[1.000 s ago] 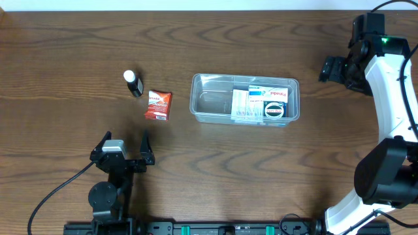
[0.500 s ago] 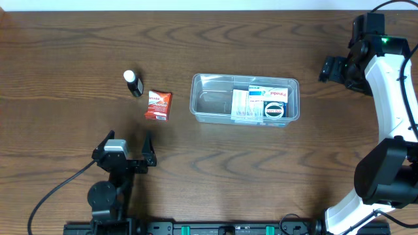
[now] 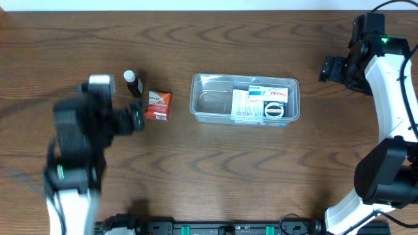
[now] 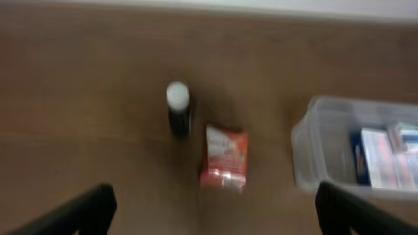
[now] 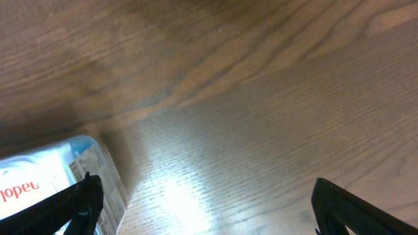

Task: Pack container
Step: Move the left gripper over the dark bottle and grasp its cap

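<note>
The dark bottle [image 3: 136,87] is standing upright, away from the red packet. My left gripper should therefore keep going toward the white cap [image 3: 129,76] until the fingers close around the bottle.
The clear plastic container [image 3: 208,99] lies mid-table and holds blue-and-white boxes [image 3: 269,98] and a small round tin [image 3: 275,109]. It also shows in the left wrist view [image 4: 326,147] and as a corner in the right wrist view [image 5: 98,176]. A red packet [image 3: 158,106] and a small dark bottle with a white cap [image 3: 133,83] sit left of it; both show in the left wrist view, the packet [image 4: 224,158] and the bottle [image 4: 177,111]. My left gripper [image 3: 135,119] is open and empty, just left of the packet, its view [image 4: 212,222] blurred. My right gripper [image 3: 328,68] is open and empty, right of the container, also seen in its own view [image 5: 209,215].
The wooden table [image 3: 215,170] carries nothing else. The left arm's body [image 3: 75,140] hangs over the table's left side. The right arm [image 3: 392,98] runs along the right edge.
The left arm has swung up from the front edge toward the red packet and bottle, blurred by motion. The right arm and the items have not moved.
</note>
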